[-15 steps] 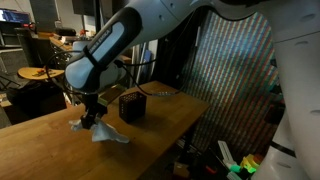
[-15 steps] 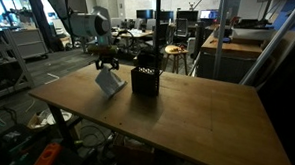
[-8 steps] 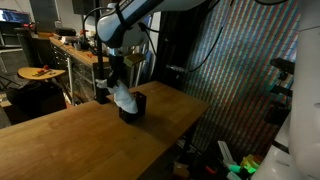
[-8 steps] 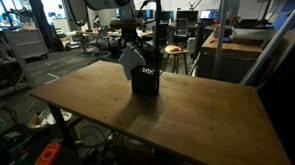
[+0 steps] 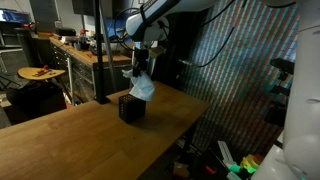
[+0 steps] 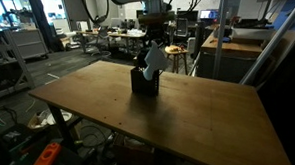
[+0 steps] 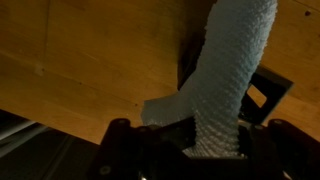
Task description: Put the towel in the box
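The towel hangs (image 5: 145, 91) past one side of the black box, so I should bring my gripper back over the box's opening (image 5: 129, 97) before I lower the towel inside.
A pale blue-grey towel (image 5: 143, 87) hangs from my gripper (image 5: 139, 69), which is shut on its top end. It dangles just above and slightly past the small black box (image 5: 130, 107) on the wooden table. In the other exterior view the towel (image 6: 156, 60) hangs over the box (image 6: 144, 83). In the wrist view the towel (image 7: 233, 75) stretches away from my jaws (image 7: 190, 150) toward the dark box (image 7: 262, 92) below.
The wooden table (image 5: 60, 140) spreads wide around the box, with its far edge (image 5: 195, 103) close behind it. A black pole (image 5: 100, 50) stands behind the table. Benches and clutter fill the background (image 6: 105, 36).
My gripper has carried the towel up from the tabletop and across to above the box, lifting it higher over the last second.
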Available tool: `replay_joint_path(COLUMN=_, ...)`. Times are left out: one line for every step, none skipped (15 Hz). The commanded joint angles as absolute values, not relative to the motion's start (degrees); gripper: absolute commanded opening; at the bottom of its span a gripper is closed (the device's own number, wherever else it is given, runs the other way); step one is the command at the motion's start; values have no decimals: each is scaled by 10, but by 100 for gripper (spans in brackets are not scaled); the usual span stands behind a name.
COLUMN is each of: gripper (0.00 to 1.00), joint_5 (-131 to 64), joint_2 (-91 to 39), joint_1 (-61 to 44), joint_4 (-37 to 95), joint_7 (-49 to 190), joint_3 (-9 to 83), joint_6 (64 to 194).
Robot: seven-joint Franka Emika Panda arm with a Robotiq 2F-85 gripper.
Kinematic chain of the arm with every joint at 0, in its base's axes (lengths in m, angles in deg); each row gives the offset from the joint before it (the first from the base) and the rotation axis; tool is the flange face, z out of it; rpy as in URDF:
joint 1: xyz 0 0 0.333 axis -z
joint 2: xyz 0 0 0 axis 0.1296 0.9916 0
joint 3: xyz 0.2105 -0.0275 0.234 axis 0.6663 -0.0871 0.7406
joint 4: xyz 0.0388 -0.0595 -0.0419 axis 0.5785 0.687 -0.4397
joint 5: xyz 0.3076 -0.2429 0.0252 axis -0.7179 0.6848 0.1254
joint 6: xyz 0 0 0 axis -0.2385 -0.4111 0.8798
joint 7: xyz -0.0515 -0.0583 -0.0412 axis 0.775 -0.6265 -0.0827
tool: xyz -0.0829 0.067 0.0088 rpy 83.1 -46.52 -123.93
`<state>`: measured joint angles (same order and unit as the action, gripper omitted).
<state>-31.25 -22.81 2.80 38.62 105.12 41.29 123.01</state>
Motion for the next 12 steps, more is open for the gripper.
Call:
replay_joint_path(gripper=6, joint_5=-335, joint_2=-214, joint_1=38, joint_4=354, joint_7=1095, joint_3=415, joint_6=1214)
replay_joint_path(gripper=6, joint_5=-337, joint_2=-214, joint_1=36, joint_4=351, joint_7=1098, joint_3=417, joint_6=1210)
replay_joint_path(gripper=6, joint_5=-337, joint_2=-213, joint_1=31, joint_4=348, joint_7=1095, joint_3=418, joint_6=1202)
replay_joint_path(gripper=7, joint_5=-339, joint_2=-214, joint_1=28, joint_4=345, joint_7=1091, joint_3=420, joint_6=1192)
replay_joint_path(gripper=6, joint_5=-337, joint_2=-214, joint_1=22, joint_4=343, joint_7=1081, joint_3=421, joint_6=1182)
replay_joint_path(gripper=7, joint_5=-331, joint_2=-212, joint_1=16, joint_4=340, joint_7=1074, joint_3=422, joint_6=1173)
replay_joint_path(gripper=6, joint_5=-331, joint_2=-211, joint_1=12, joint_4=339, joint_7=1072, joint_3=423, joint_6=1165)
replay_joint_path(gripper=6, joint_5=-331, joint_2=-210, joint_1=8, joint_4=337, joint_7=1071, joint_3=424, joint_6=1160)
replay_joint_path(gripper=6, joint_5=-329, joint_2=-209, joint_1=4, joint_4=337, joint_7=1069, joint_3=424, joint_6=1158)
replay_joint_path(gripper=6, joint_5=-325, joint_2=-208, joint_1=0, joint_4=339, joint_7=1068, joint_3=424, joint_6=1157)
replay_joint_path(gripper=6, joint_5=-324, joint_2=-206, joint_1=-1, joint_4=342, joint_7=1069, joint_3=423, joint_6=1159)
replay_joint_path(gripper=6, joint_5=-322, joint_2=-203, joint_1=-3, joint_4=344, joint_7=1068, joint_3=422, joint_6=1160)
